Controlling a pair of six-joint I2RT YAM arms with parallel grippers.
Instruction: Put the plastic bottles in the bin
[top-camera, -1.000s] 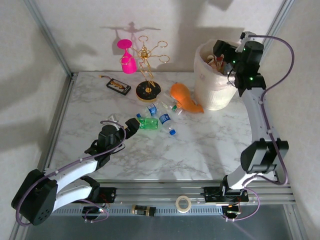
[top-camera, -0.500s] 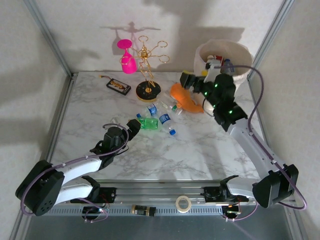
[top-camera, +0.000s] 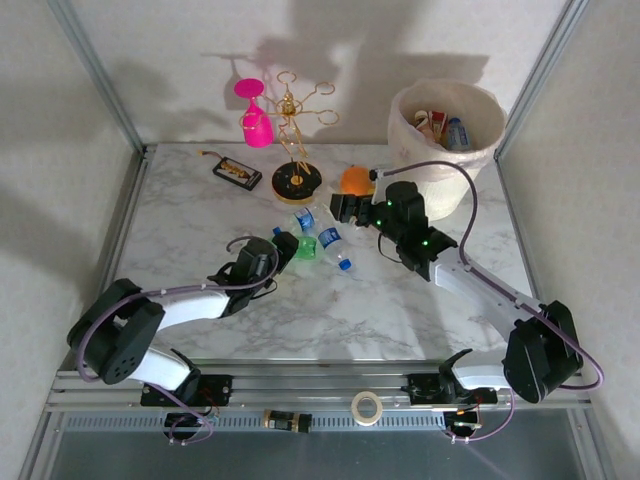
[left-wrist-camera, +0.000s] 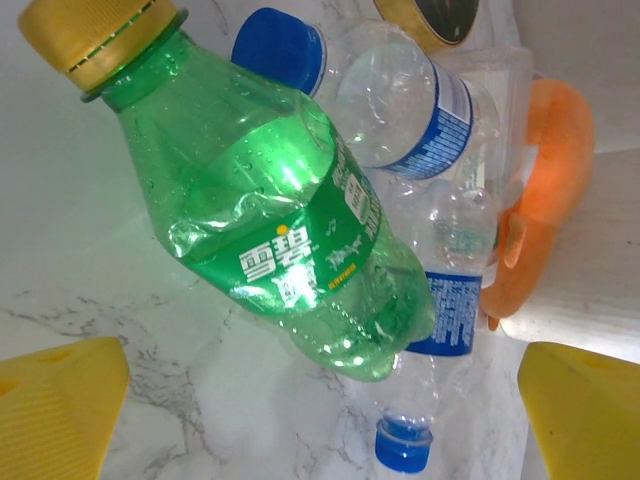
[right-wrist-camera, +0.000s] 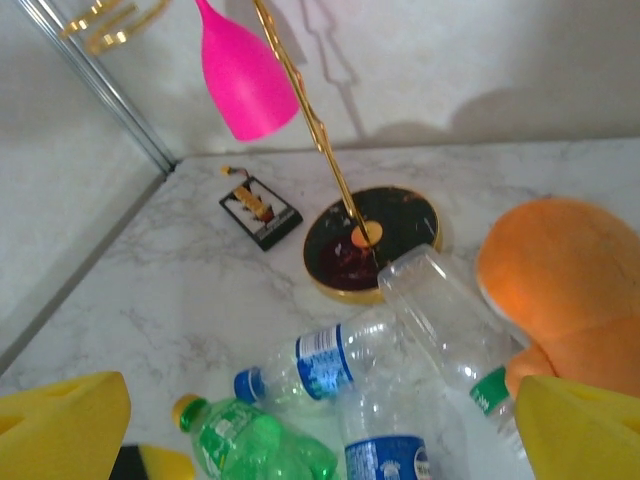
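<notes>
The green bottle lies by the robot's left gripper, far from the bin (top-camera: 442, 140), so next the left gripper picks up the bottle (top-camera: 306, 247) and passes it to the right gripper.
Several plastic bottles lie in a pile mid-table: a green one (top-camera: 303, 247) with a yellow cap (left-wrist-camera: 100, 35), clear blue-labelled ones (top-camera: 333, 246) (top-camera: 303, 218), and a clear green-labelled one (right-wrist-camera: 450, 320). My left gripper (top-camera: 283, 248) stands open right at the green bottle (left-wrist-camera: 290, 220), its yellow fingers (left-wrist-camera: 60, 410) on either side with nothing clamped. My right gripper (top-camera: 345, 208) hovers open over the pile from the far right, nothing between its fingers (right-wrist-camera: 580, 430). The cream bin (top-camera: 410, 165) stands at the back right with bottles (top-camera: 455, 132) inside.
An orange fish toy (top-camera: 355, 180) lies against the pile, between it and the bin. A gold wire rack (top-camera: 297, 180) with a pink glass (top-camera: 255, 115) stands behind the pile. A flat black device (top-camera: 237, 173) lies at the back left.
My right arm has swung down from over the bin to the bottle pile. My left gripper has moved forward up to the green bottle.
</notes>
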